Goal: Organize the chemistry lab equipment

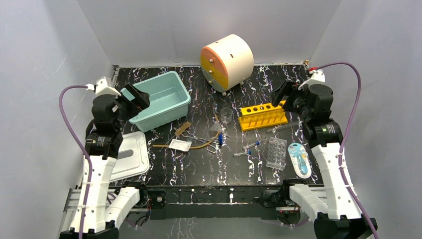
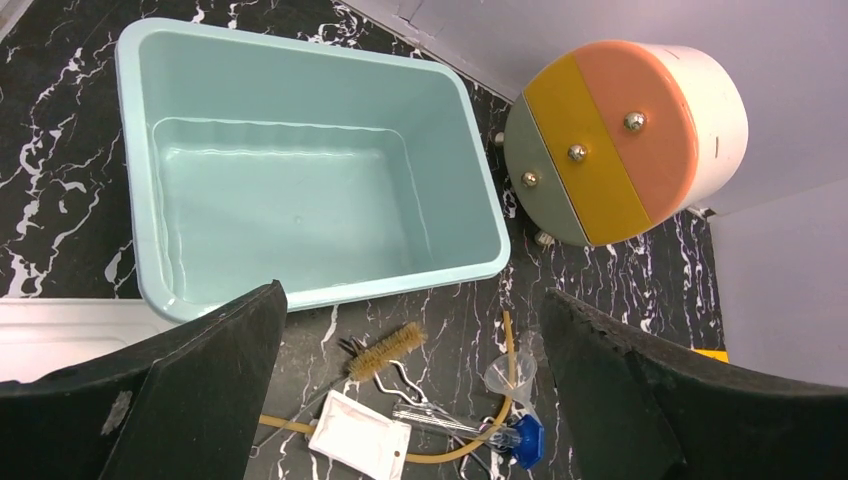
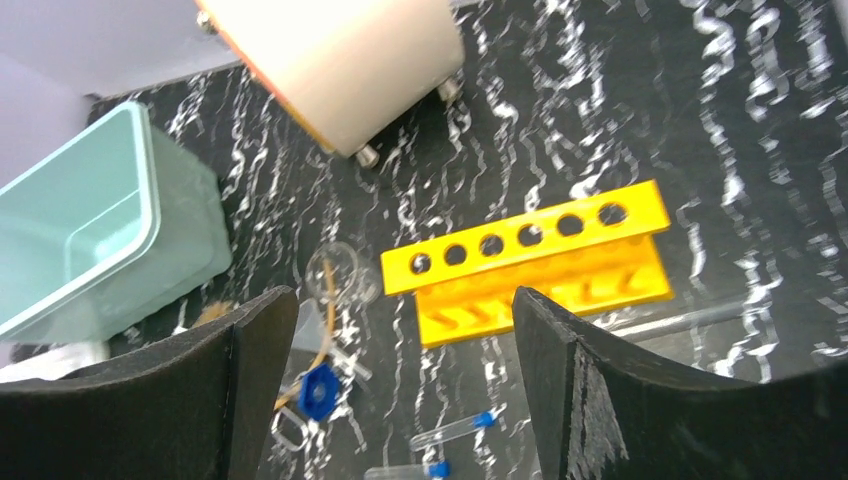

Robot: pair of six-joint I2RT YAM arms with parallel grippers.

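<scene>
I should go on lowering my right gripper toward the tube (image 1: pixel 285 126) until its fingers straddle the clear tube's end, because that end lies free past the yellow rack.
The loose lab items lie mid-table: brown brush (image 1: pixel 183 128), white packet (image 1: pixel 179 145), metal forceps (image 1: pixel 206 142), clear funnel (image 1: pixel 226 114), blue-capped tubes (image 1: pixel 247 149) and a clear well plate (image 1: pixel 276 152). The yellow holed rack (image 1: pixel 263 116) stands right of centre. My left gripper (image 1: pixel 130 97) hangs open and empty over the teal bin's near corner. Its wrist view (image 2: pixel 412 295) looks down on the brush (image 2: pixel 385 350), packet (image 2: pixel 358 440) and funnel (image 2: pixel 510 375). My right gripper (image 1: pixel 283 94), also open and empty, hovers beside the rack's right end (image 3: pixel 402 295), above the rack (image 3: pixel 530 260).
An empty teal bin (image 1: pixel 159 99) sits back left, with a white lid (image 1: pixel 130 155) lying in front of it. A round drawer cabinet (image 1: pixel 226 62) stands at the back centre. A packaged tool (image 1: pixel 298 159) lies at the right. A tan rubber hose (image 2: pixel 512 340) curls through the pile.
</scene>
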